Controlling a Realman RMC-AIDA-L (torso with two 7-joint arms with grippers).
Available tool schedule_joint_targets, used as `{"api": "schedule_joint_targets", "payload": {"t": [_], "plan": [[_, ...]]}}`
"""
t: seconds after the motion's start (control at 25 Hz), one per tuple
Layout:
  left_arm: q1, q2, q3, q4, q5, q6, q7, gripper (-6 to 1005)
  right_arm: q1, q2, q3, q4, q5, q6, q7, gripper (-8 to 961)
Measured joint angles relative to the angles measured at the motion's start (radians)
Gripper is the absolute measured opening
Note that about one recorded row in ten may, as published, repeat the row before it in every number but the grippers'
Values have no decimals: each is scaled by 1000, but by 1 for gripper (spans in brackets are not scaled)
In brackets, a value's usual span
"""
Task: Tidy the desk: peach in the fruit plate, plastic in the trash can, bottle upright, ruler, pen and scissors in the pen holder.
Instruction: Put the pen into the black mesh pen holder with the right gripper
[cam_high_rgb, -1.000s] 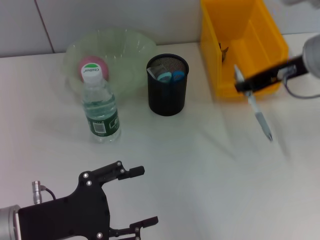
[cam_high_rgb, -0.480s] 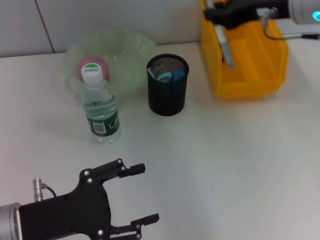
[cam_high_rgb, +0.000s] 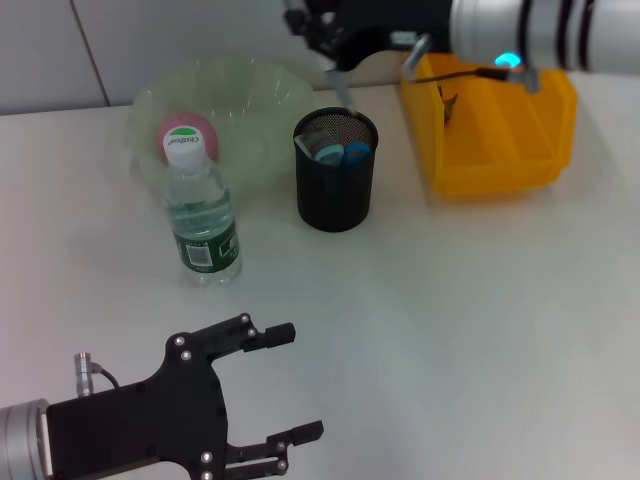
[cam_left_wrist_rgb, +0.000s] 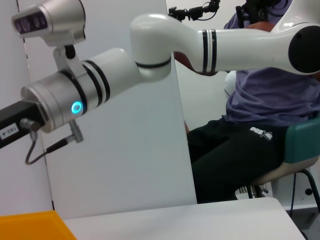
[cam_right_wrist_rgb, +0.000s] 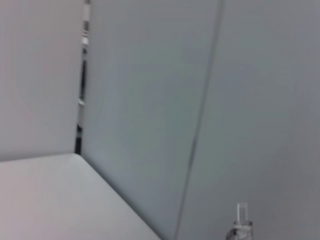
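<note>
I should keep lowering the grey pen (cam_high_rgb: 342, 90) with my right gripper until the pen's tip is inside, then let go, because the pen points down at the pen holder's opening (cam_high_rgb: 344, 126).
My right gripper (cam_high_rgb: 335, 55) hangs at the back of the table, shut on a thin grey pen (cam_high_rgb: 344, 97). The pen points down at the rim of the black mesh pen holder (cam_high_rgb: 335, 190). Blue scissors handles (cam_high_rgb: 355, 152) and a pale ruler end (cam_high_rgb: 322, 140) stick out of the holder. A pink peach (cam_high_rgb: 172, 130) lies in the green translucent fruit plate (cam_high_rgb: 250, 95). In front of the plate the bottle (cam_high_rgb: 200, 215) stands upright, white cap on. The yellow trash can (cam_high_rgb: 500, 150) holds a small dark scrap (cam_high_rgb: 447, 104). My left gripper (cam_high_rgb: 300, 382) rests open at the near left.
A tiled wall runs behind the table. In the left wrist view my right arm (cam_left_wrist_rgb: 150, 55) spans the picture, a corner of the yellow trash can (cam_left_wrist_rgb: 30, 225) shows, and a person sits on a chair (cam_left_wrist_rgb: 260, 125) beyond the table edge.
The right arm has swung the pen leftward, from in front of the yellow trash can, over it, to above the pen holder. The left gripper has barely shifted.
</note>
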Motion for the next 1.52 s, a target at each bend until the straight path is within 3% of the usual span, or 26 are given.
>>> {"api": "schedule_joint_targets", "payload": {"t": [0.04,0.2,0.4,0.72,0.88,1.0,1.48,1.52], "plan": [[-1,0,0,-3,0,0,0,782,0,0,0,0,0,0,0,183],[-3,0,0,-8,0,0,-1,781,3,-1,-27,131,242,38,-273,183],[-10,0,0,-14,0,-1,-4,781,1,-2,-19,211,377,32,-451,183],[-19,0,0,-32,0,-5,-8,781,2,-2,15,318,435,36,-557,183],[-36,2,-1,-55,0,-5,-8,782,14,-3,21,469,696,-29,-824,183],[-38,1,-2,-57,0,-5,-8,782,23,-3,21,530,761,-63,-903,183],[-40,1,-9,-56,0,-5,-8,782,33,-2,32,624,785,-72,-913,183],[-40,1,-9,-56,0,-5,-8,782,33,-2,31,631,785,-72,-913,217]]}}
